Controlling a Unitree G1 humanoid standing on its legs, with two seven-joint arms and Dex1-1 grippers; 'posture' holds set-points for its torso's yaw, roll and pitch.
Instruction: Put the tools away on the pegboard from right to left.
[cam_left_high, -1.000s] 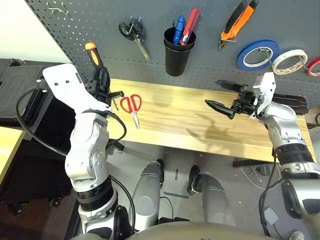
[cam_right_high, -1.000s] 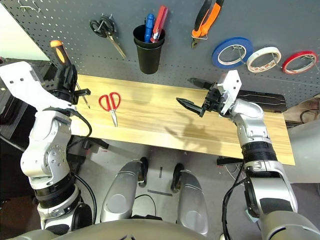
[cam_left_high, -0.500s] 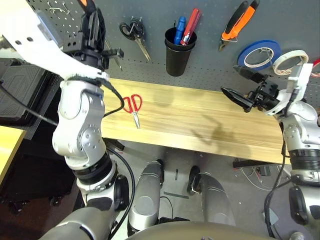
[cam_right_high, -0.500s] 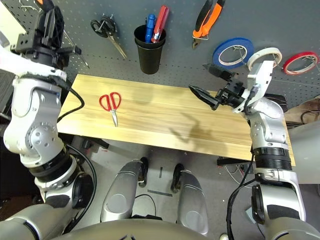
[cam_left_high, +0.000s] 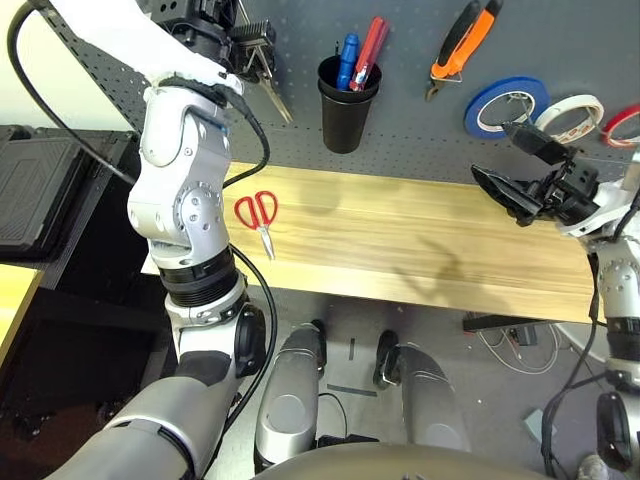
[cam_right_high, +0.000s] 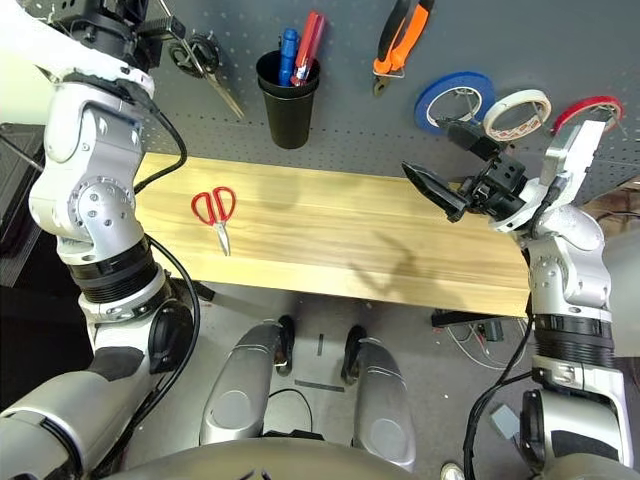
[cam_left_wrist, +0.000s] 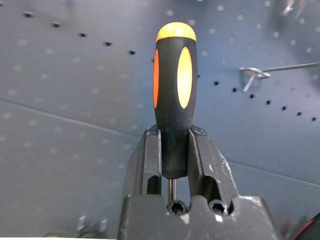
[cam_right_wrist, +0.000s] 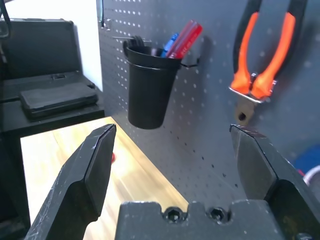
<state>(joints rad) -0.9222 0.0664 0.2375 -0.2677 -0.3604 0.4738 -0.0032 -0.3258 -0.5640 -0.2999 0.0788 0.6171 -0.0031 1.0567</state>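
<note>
The blue pen has room beside it and my left gripper has the screwdriver upright (cam_left_wrist: 175, 85) with its stem down, so my left gripper should keep going to the black cup (cam_left_high: 330, 76) and let go inside it.
My left gripper (cam_left_wrist: 174, 150) is shut on the lower handle of the orange-and-black screwdriver (cam_left_wrist: 175, 95), held upright close to the pegboard (cam_left_high: 420, 120) at its upper left (cam_left_high: 215, 15). A bare metal hook (cam_left_wrist: 280, 69) juts from the board near the handle. The red-handled scissors (cam_left_high: 257, 212) lie on the left part of the table. The orange-and-black pliers (cam_left_high: 458, 45) and the whitish tape roll (cam_left_high: 570, 118) hang on the board. My right gripper (cam_left_high: 492, 150) is open and holds nothing, hovering over the table's right end below the tape rolls.
Black-handled scissors (cam_left_high: 265, 75) hang beside my left gripper. A black cup (cam_left_high: 343, 100) with a blue and a red pen hangs mid-board. Blue tape (cam_left_high: 505, 107) and red tape (cam_left_high: 628, 122) flank the whitish roll. The wooden table (cam_left_high: 400, 240) has free room in its middle.
My left arm has lifted the screwdriver from the table's left edge up to the board's upper left. The open right gripper has drawn back to the right and slightly up.
</note>
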